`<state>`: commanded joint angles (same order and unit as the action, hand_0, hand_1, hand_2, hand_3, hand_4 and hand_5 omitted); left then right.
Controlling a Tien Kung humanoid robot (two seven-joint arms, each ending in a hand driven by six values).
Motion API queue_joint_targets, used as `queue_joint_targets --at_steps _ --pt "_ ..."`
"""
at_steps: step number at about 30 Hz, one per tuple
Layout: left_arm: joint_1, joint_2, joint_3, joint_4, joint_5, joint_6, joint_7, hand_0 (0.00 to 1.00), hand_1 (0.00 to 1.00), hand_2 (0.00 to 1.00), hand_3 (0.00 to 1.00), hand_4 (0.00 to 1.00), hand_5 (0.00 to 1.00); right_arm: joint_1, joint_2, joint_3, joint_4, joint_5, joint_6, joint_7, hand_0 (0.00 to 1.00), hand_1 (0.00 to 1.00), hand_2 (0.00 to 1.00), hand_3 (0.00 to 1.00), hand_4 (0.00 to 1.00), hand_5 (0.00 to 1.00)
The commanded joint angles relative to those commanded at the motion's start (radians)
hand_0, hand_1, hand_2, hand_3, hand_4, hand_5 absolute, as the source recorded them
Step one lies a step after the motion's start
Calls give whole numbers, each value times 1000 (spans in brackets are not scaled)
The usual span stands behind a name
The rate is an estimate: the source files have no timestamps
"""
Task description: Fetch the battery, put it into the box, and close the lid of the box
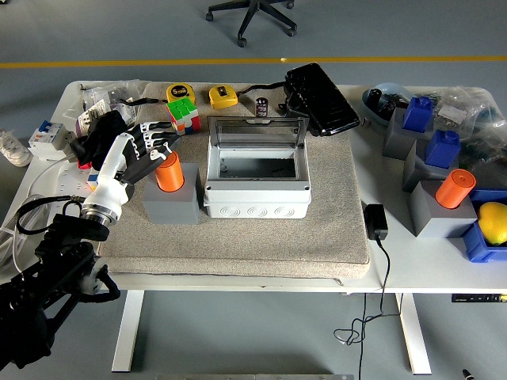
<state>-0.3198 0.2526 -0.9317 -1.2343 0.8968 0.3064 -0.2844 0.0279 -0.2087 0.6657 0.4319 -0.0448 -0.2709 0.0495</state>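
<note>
The orange battery (169,172) is standing sunk in the grey block's top, so it will come loose and leave a round hole when the robot lifts it.
The battery (261,107), a small dark cylinder, stands upright on the beige mat behind the box. The grey plastic box (256,202) sits mid-mat with its clear lid (256,131) tipped up and back, and its inside looks empty. My left hand (156,147) reaches in from the lower left, fingers spread and relaxed. It hovers just left of and behind an orange cylinder (168,172) on a grey block (169,204), holding nothing. It is well left of the battery. The right arm is out of view.
Behind the hand lie a colour cube (183,113) and two yellow tape measures (181,93). A black case (321,99) lies right of the battery. A power adapter (375,222) lies right of the mat. At the right edge stand grey blocks with blue and orange pieces (455,188).
</note>
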Motion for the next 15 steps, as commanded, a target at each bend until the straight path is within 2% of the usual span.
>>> queue_joint_targets --at_steps 15 --pt "-14 -23 39 25 -39 -2 -11 635 649 618 655 998 373 -1 0 -3 0 0 0 -1 591 603 596 551 986 581"
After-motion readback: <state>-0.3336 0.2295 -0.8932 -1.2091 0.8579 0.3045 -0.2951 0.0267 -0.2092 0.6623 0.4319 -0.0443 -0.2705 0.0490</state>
